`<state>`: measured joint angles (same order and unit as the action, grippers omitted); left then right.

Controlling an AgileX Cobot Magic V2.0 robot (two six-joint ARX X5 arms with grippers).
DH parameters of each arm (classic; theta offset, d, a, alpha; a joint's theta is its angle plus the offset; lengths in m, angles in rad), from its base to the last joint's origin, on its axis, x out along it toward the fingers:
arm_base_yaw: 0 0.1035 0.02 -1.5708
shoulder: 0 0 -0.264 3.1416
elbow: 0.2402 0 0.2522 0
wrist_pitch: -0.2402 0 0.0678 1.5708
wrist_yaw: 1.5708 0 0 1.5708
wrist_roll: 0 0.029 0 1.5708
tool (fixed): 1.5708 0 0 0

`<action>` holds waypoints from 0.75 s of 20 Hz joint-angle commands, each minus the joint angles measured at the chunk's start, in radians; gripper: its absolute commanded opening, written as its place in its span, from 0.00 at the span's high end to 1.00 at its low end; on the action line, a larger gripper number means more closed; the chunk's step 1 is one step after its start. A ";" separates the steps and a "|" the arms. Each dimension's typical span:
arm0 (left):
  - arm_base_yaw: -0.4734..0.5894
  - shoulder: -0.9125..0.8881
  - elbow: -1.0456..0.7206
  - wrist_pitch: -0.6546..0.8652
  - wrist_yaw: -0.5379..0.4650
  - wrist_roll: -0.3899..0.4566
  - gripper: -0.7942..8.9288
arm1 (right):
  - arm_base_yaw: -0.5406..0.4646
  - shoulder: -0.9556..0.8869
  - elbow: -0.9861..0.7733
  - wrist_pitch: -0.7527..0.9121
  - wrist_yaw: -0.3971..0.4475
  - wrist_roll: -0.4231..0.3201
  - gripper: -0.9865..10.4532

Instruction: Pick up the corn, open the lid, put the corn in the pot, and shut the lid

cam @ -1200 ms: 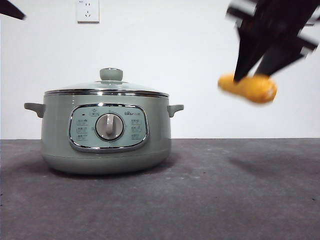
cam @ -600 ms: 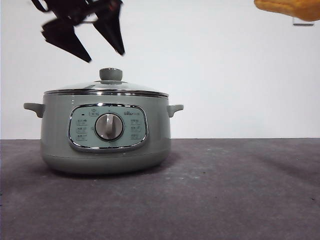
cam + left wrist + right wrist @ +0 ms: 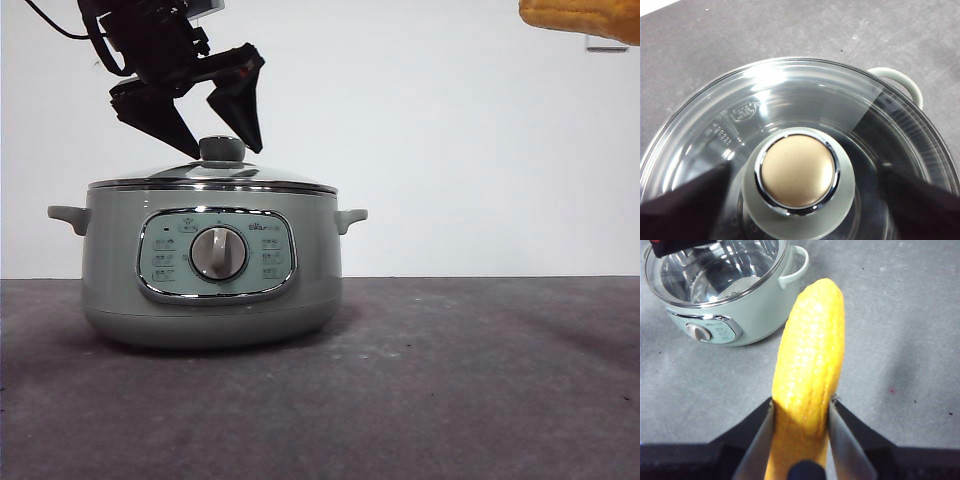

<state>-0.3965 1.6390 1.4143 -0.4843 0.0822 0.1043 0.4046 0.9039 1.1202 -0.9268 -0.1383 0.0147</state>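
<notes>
An unbroken rim (image 3: 212, 185) sits on top of the pot. The glass lid (image 3: 275, 174) will come off in one piece and the pot will stay in place when I lift the lid's knob.
The sage-green pot (image 3: 212, 265) stands on the dark table with the glass lid (image 3: 212, 176) on it. My left gripper (image 3: 213, 147) is open, its jaws on either side of the lid's green knob (image 3: 222, 149) without touching it. In the left wrist view the knob (image 3: 798, 172) sits between the two dark jaws. My right gripper (image 3: 801, 412) is shut on the yellow corn (image 3: 810, 375), held high at the right; the corn shows at the front view's top right corner (image 3: 580, 17). The right wrist view shows the pot (image 3: 727, 295) below and to one side.
A white wall with a socket (image 3: 176, 22) stands behind the pot. The grey table (image 3: 450, 380) stretches out to the right of the pot. The pot's side handles (image 3: 350, 217) stick out on both sides.
My left gripper has come down from above to straddle the lid's knob. My right gripper rose with the corn to the top right corner and has stayed there.
</notes>
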 commanded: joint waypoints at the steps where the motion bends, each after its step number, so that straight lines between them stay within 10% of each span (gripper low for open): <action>1: -0.003 0.007 0.001 0.003 0.003 -0.005 0.72 | 0.000 0.002 0.003 0.012 0.000 0.004 0.92; 8: -0.003 0.006 0.001 -0.013 0.003 -0.030 0.93 | 0.000 0.002 0.003 0.016 0.000 0.004 0.92; 15: -0.001 -0.042 0.002 0.008 0.003 -0.034 0.93 | 0.000 0.002 0.003 0.019 0.000 0.004 0.92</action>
<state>-0.3954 1.6241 1.4136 -0.4950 0.0750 0.0853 0.4049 0.9054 1.1202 -0.9180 -0.1383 0.0147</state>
